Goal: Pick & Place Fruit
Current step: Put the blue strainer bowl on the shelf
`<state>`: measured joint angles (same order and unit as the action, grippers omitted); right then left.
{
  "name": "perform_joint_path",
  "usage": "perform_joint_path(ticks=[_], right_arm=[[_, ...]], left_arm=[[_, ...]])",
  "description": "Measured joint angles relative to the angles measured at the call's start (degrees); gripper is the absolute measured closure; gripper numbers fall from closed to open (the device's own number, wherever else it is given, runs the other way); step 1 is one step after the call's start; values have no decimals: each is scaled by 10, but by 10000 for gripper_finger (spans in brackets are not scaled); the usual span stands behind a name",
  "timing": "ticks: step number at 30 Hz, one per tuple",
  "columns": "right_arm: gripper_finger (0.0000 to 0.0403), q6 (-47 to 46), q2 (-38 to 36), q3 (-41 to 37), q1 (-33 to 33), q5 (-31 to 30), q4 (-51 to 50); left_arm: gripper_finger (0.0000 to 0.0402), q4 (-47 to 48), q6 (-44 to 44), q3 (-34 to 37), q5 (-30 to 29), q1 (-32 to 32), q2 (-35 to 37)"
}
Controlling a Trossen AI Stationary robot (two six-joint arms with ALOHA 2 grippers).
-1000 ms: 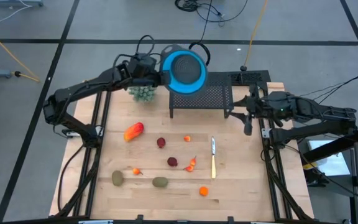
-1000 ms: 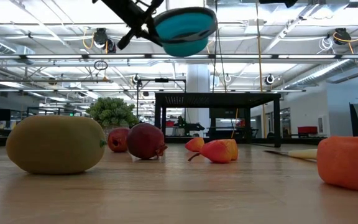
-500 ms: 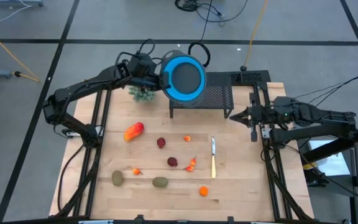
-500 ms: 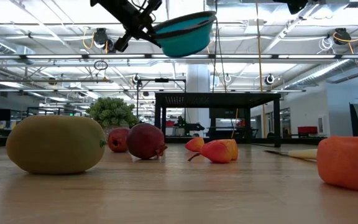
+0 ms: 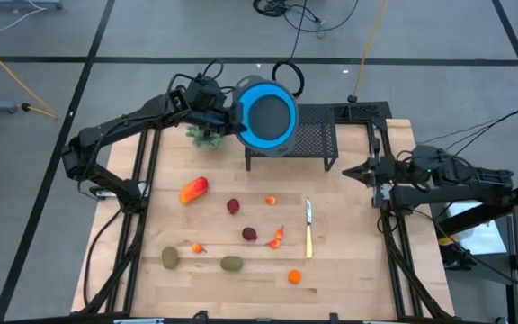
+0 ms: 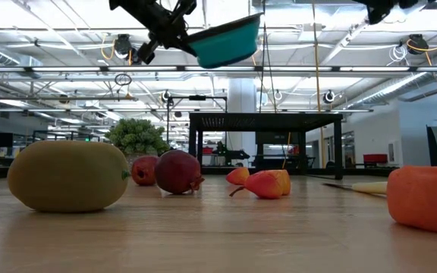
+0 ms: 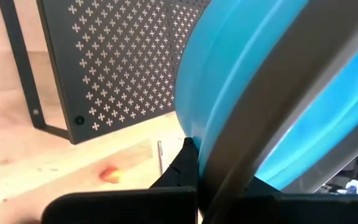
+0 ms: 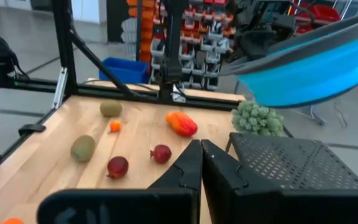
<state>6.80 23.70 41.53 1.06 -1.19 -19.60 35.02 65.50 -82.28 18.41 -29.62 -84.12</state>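
Next, my left gripper turns the blue bowl (image 6: 231,44) level before it lowers the bowl onto the rack (image 6: 235,119), because the bowl is hanging at a tilt high above the black perforated rack.
My left gripper (image 5: 234,117) is shut on a blue bowl (image 5: 270,117) with a grey rim, held high over the black perforated rack (image 5: 306,142); the low view shows the bowl (image 6: 226,42) tilted. The fruit lies on the wooden table: an orange-red mango-like one (image 5: 193,189), dark red round ones (image 5: 233,206) (image 5: 250,234), small orange ones (image 5: 271,200) (image 5: 294,276), and brownish-green ovals (image 5: 170,258) (image 5: 231,263). My right gripper (image 5: 351,169) is shut with nothing in it, at the table's right edge beside the rack; its fingers (image 8: 191,163) meet in its wrist view. My left gripper holds the bowl by its rim (image 7: 229,174), on the side toward the table's left (image 5: 241,117). The fingers come from the left, slanting down. The bowl is lifted clear above the rack and tilted, its far-from-gripper side higher (image 6: 256,19).
A pale green bushy plant (image 5: 207,135) stands beside the rack at the far left, under my left arm. A thin knife (image 5: 308,227) lies lengthwise right of the fruit. Black frame rails (image 5: 394,243) run along both table sides.
My left gripper has rolled in place, tipping the bowl so the side away from the gripper stands higher. My right gripper has shut, sunk a little and drawn back toward the table's right edge.
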Motion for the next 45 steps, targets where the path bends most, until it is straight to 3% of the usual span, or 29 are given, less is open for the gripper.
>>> perform_joint_path(ticks=[6,13,28,32,45], right_arm=[[402,19,-26,-41,0,0,20],[402,34,-27,-47,0,0,20],[402,44,-27,-47,0,0,13],[402,44,-27,-47,0,0,13],[402,44,-27,-47,0,12,-4]], left_arm=[[401,0,37,0,26,5,0],[401,3,55,-36,-1,29,-11],[402,300,-36,-376,-11,22,-216],[402,377,-43,-434,-11,7,-258],[402,414,-79,-448,45,-37,-310]])
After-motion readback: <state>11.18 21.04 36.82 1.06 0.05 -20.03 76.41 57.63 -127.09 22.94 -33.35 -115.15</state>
